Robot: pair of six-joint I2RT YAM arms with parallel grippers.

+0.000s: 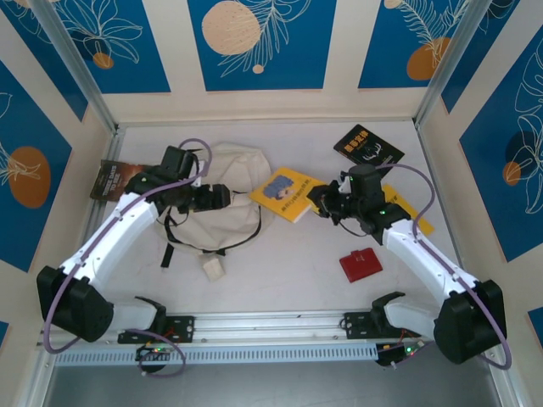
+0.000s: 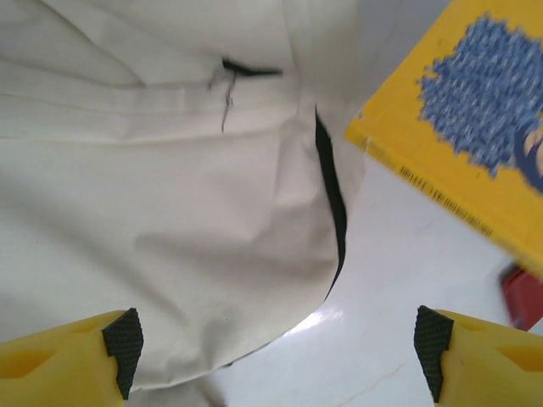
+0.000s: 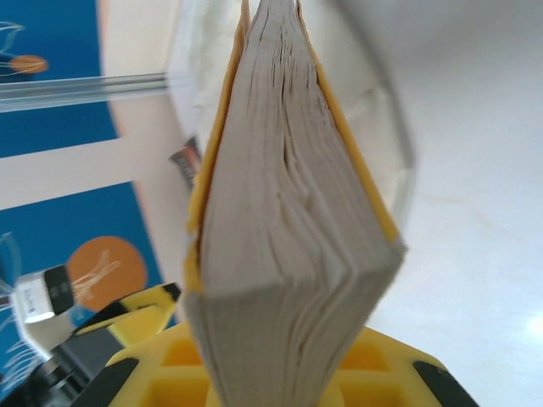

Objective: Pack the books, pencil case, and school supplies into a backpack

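The cream-white backpack has a black zipper edge (image 1: 247,241) curving loose around it, so its top fabric (image 1: 217,228) will fold up off a dark opening when the robot lifts it.
The cream-white backpack (image 1: 229,182) lies at the back left of the table, its fabric (image 2: 170,212) filling much of the left wrist view. My left gripper (image 1: 222,197) (image 2: 276,339) hovers open over the backpack's right edge, with nothing between its fingers. My right gripper (image 1: 321,202) (image 3: 276,381) is shut on the yellow book (image 1: 287,193) (image 3: 280,212), whose page edges face the right wrist camera. The same yellow cover with blue cartoon (image 2: 475,127) lies just right of the backpack. A black book (image 1: 367,146) lies at the back right. A dark brown book (image 1: 113,180) lies at the far left.
A small red item (image 1: 361,264) (image 2: 522,297) lies on the table in front of the right arm. A small cream fabric flap sticks out at the front of the backpack. A yellow flat thing (image 1: 411,212) is partly hidden under the right arm. Walls enclose the table.
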